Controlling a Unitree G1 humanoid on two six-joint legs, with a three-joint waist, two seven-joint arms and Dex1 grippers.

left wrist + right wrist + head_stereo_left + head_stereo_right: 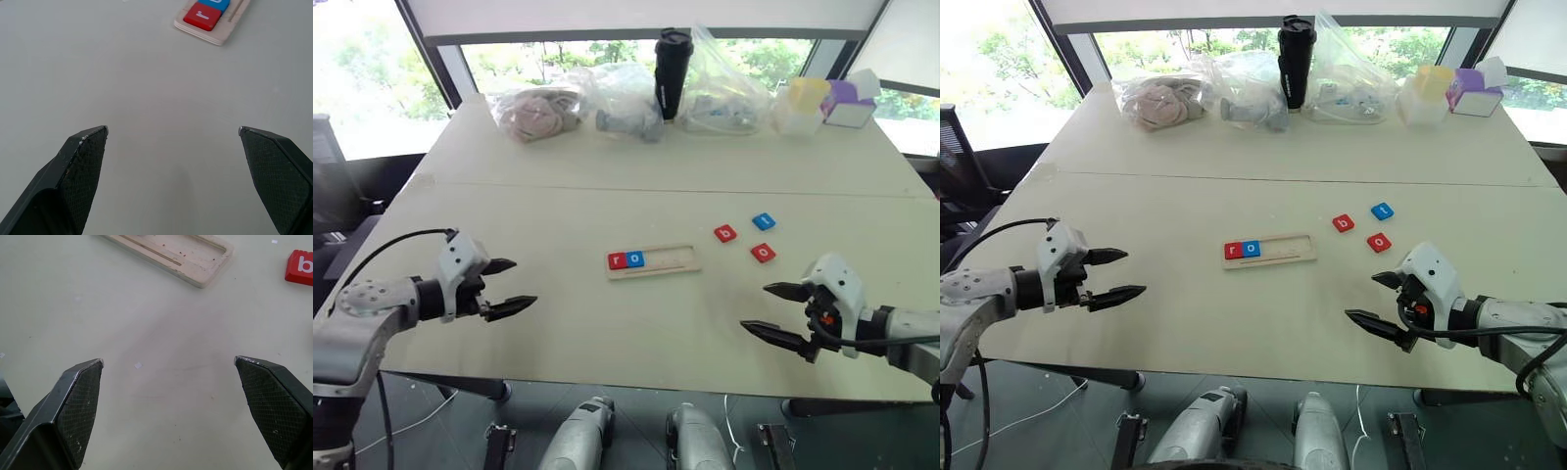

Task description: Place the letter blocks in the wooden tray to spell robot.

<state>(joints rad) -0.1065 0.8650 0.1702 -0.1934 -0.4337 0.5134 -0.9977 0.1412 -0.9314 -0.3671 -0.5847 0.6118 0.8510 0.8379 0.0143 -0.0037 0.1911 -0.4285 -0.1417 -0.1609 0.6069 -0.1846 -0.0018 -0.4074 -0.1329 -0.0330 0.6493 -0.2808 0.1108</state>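
Next, I pull the tray (670, 258) square with my left gripper by the r block's end (611, 264) before I add the b block, because the tray lies at a slant to the table's front edge.
The wooden tray (672, 262) lies mid-table with a red r block (617, 260) and a blue o block (635, 259) seated at its left end. To its right, loose on the table, lie a red b block (725, 233), a blue t block (764, 221) and a red o block (763, 253). My left gripper (512, 285) hovers open over the table left of the tray, nothing between its fingers. My right gripper (770, 311) hovers open near the front right, below the loose blocks, also empty. The tray's right end (195, 257) and the b block (301, 267) appear in the right wrist view.
Along the far edge stand clear plastic bags (619, 101), a black tumbler (672, 70), a yellow box (800, 104) and a purple-and-white tissue box (848, 102). A seam (656, 188) crosses the table. The table's front edge (656, 387) runs just below both grippers.
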